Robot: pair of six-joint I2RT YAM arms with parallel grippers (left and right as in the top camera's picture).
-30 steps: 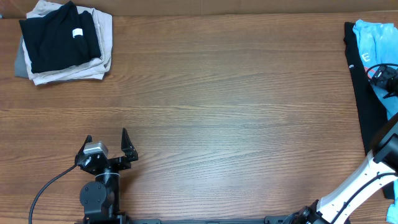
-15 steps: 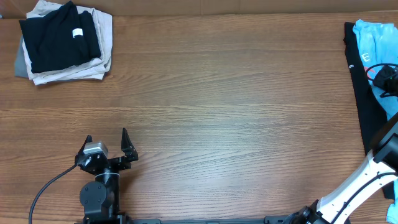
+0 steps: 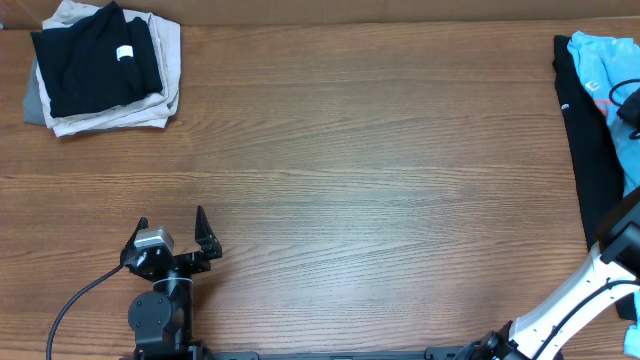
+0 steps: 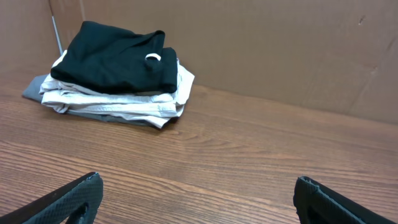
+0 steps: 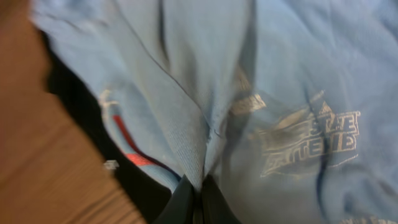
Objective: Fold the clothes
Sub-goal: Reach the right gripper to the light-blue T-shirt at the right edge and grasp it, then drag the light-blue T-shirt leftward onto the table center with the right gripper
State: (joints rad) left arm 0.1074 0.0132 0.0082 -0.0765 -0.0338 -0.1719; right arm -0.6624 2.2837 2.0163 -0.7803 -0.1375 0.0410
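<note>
My right gripper needs to keep pulling the blue T-shirt off the black garment until the shirt gets to the table's clear middle [image 3: 275,120], as both fingers are pinching a raised fold [image 5: 191,127].
The clothes, a light sky-blue T-shirt [image 3: 603,70], lie crumpled at the table's far right edge on top of a black garment [image 3: 585,160]. In the right wrist view the blue T-shirt [image 5: 298,74] fills the frame, with a pale print and a red stripe showing. My right gripper [image 5: 198,186] is shut on a raised fold of that shirt, the cloth pinched between both fingers. In the overhead view the right gripper [image 3: 631,103] is only partly seen at the frame edge. My left gripper [image 3: 170,229] stands open and empty over bare wood near the front left.
A folded stack [image 3: 103,68] with a black garment on top of beige and grey ones sits at the back left corner; the left wrist view shows the same stack [image 4: 115,74] against a brown cardboard wall [image 4: 280,50]. Bare wooden tabletop [image 3: 370,180] spans the middle.
My right gripper has closed on a fold of the blue T-shirt and shifted slightly right toward the frame edge. The left arm has not moved.
</note>
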